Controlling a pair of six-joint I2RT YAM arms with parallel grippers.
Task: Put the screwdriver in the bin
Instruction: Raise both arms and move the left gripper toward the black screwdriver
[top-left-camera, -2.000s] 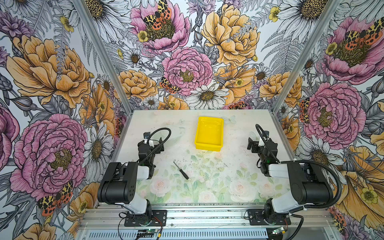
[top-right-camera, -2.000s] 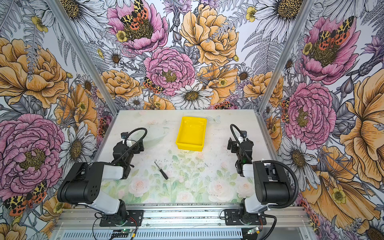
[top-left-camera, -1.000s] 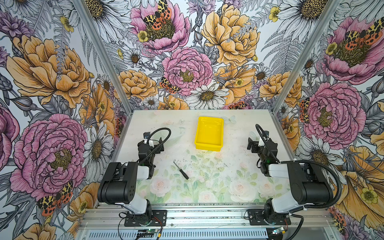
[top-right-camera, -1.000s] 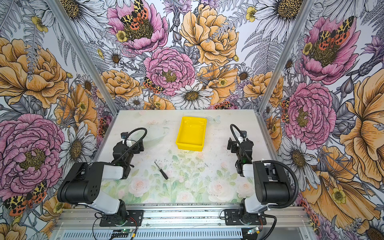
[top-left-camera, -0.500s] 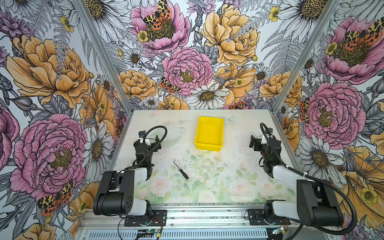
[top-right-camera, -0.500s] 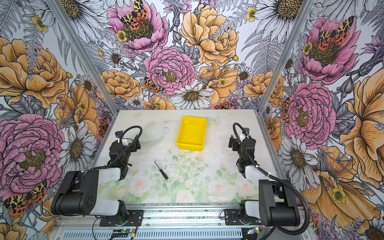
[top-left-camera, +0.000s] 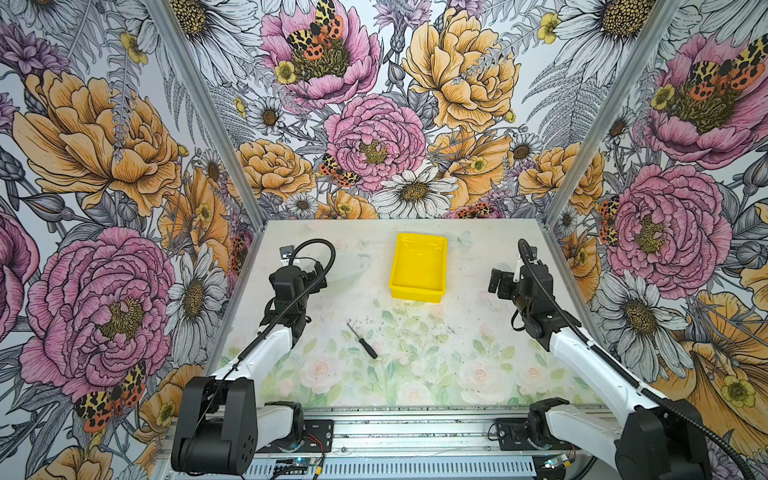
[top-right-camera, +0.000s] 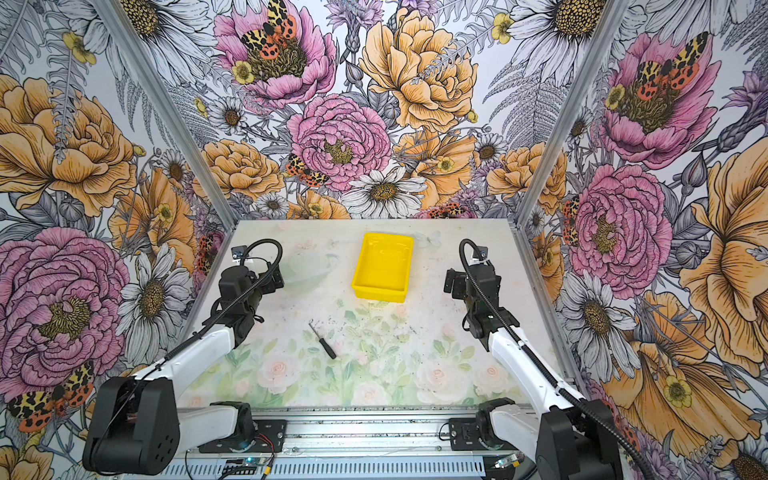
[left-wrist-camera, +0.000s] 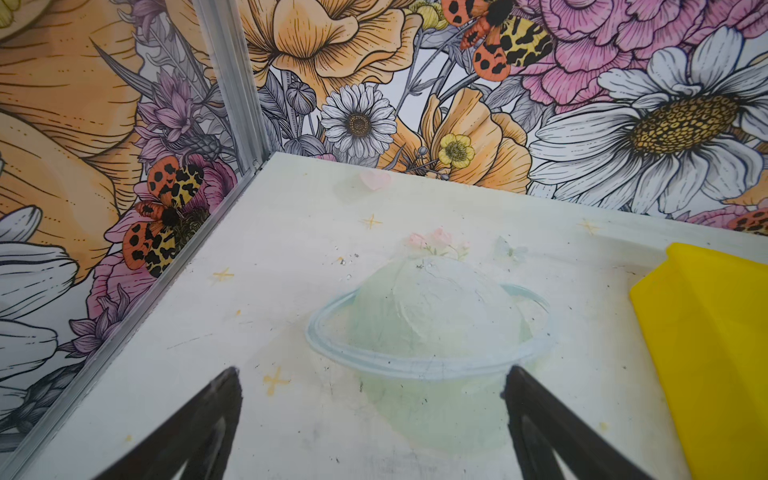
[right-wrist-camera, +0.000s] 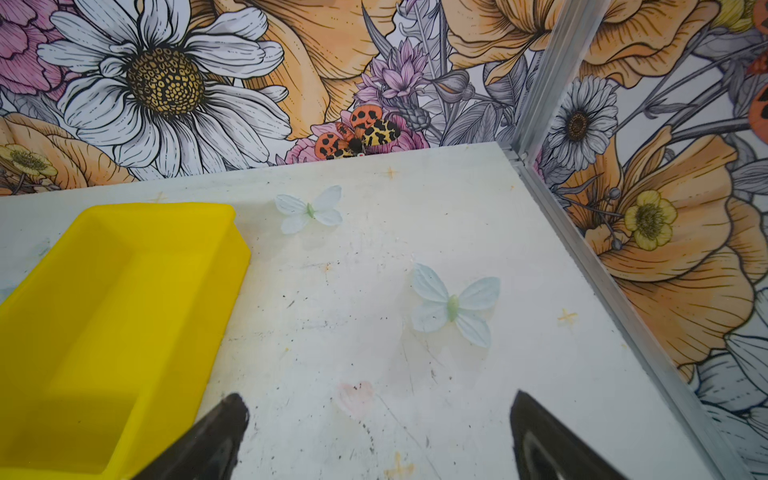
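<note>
The screwdriver is lying clear (top-left-camera: 360, 338) of the yellow bin, so the robot's open left gripper keeps moving toward the screwdriver's black handle (top-left-camera: 368, 348) and closes there.
The screwdriver (top-left-camera: 362, 341) (top-right-camera: 322, 341), small with a black handle, lies flat on the table's near middle, touched by nothing. Behind it stands the yellow bin (top-left-camera: 415, 294) (top-right-camera: 379, 293), holding nothing I can see. My left gripper (top-left-camera: 316, 277) (top-right-camera: 275, 276) hovers left of the bin and behind the screwdriver. In the left wrist view the left gripper (left-wrist-camera: 372, 374) is open over bare table, with a corner of the bin (left-wrist-camera: 715, 353) beside it. My right gripper (top-left-camera: 500, 282) (right-wrist-camera: 379, 397) is open and empty, to the right of the bin (right-wrist-camera: 199, 299).
Flowered walls close the table (top-left-camera: 478, 332) on three sides, with metal corner posts (top-left-camera: 249, 208). An aluminium rail (top-left-camera: 415, 432) with both arm bases runs along the front edge. The planet (left-wrist-camera: 428, 324) and butterflies (right-wrist-camera: 453, 305) are flat prints on the tabletop.
Both arms have unfolded from their tucked pose, and their grippers have moved up and toward the back of the table. The screwdriver and the bin have stayed put.
</note>
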